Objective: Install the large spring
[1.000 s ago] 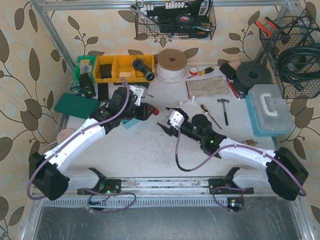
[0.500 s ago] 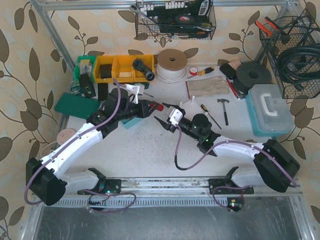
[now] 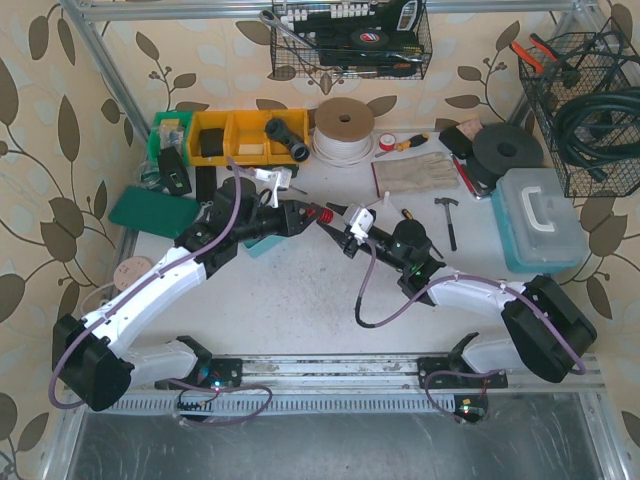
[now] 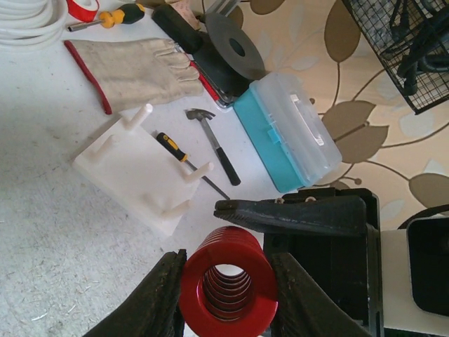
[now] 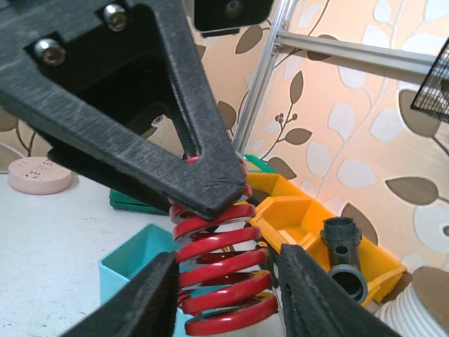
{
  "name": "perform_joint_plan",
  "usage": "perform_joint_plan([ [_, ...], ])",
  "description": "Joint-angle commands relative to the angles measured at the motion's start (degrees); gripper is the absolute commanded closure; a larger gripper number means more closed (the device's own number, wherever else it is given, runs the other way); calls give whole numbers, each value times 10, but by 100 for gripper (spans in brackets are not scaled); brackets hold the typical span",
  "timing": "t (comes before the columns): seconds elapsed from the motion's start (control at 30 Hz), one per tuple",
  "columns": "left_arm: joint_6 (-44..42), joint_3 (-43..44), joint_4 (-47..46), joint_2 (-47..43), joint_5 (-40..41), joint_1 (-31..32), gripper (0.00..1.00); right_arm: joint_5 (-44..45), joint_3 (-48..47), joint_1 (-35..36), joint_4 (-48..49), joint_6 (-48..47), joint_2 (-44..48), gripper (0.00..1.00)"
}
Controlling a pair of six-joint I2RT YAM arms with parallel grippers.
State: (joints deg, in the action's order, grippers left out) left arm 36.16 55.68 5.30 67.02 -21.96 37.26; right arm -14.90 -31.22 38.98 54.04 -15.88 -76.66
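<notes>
My right gripper is on the side where the white block with pegs (image 4: 140, 172) lies, so my left gripper should open once my right gripper closes on the spring's loose end (image 5: 226, 289).
A large red spring (image 3: 318, 213) hangs above the table's middle, and my left gripper (image 3: 300, 215) is shut on it. In the left wrist view its fingers press both sides of the spring (image 4: 226, 281), which points its open end at the camera. My right gripper (image 3: 335, 218) has come in from the right, and its fingers straddle the spring's free end (image 5: 224, 274). The right gripper (image 5: 228, 288) is closing on the spring. A white block with pegs (image 4: 133, 168) lies on the table beyond.
A teal bin (image 5: 133, 263) sits under my left gripper. Yellow bins (image 3: 245, 135) and a white cable coil (image 3: 343, 128) line the back. A glove (image 3: 415, 172), hammer (image 3: 447, 215), screwdriver (image 4: 175, 147) and blue toolbox (image 3: 538, 215) lie to the right.
The right gripper moved toward the back to the spring and narrowed its fingers around the free end. The left gripper swung the spring rightward toward it.
</notes>
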Motion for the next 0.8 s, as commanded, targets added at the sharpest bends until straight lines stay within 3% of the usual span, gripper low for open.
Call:
perform_joint_plan([
  [0.0,8,3,-41,-16,-28,5,100,-33,-14,-6,19,-4,-7,61],
  [0.1,2,4,-31,-18,-15,5,100,-35,-2,-8,27,-4,0,73],
  [0.2,-4,5,-20,-14,3,5,100,-35,11,-8,34,-9,12,100],
  [0.23,-6,7,-9,-12,14,5,100,-32,13,-9,31,-10,20,100],
  [0.27,-8,11,7,-9,30,5,97,-29,14,-9,20,-12,30,100],
  [0.33,-18,18,32,-7,58,4,78,-24,10,-10,-27,-17,57,100],
  [0.4,-35,28,56,-9,87,5,57,-7,-11,-10,-129,-24,90,100],
  [0.53,-88,71,141,-19,205,4,27,79,-116,-23,-480,16,140,100],
  [0.63,-129,79,182,-32,334,5,21,101,-189,-46,-689,83,145,100],
  [0.77,-186,35,171,-58,436,4,18,162,-281,-54,-925,174,117,100],
])
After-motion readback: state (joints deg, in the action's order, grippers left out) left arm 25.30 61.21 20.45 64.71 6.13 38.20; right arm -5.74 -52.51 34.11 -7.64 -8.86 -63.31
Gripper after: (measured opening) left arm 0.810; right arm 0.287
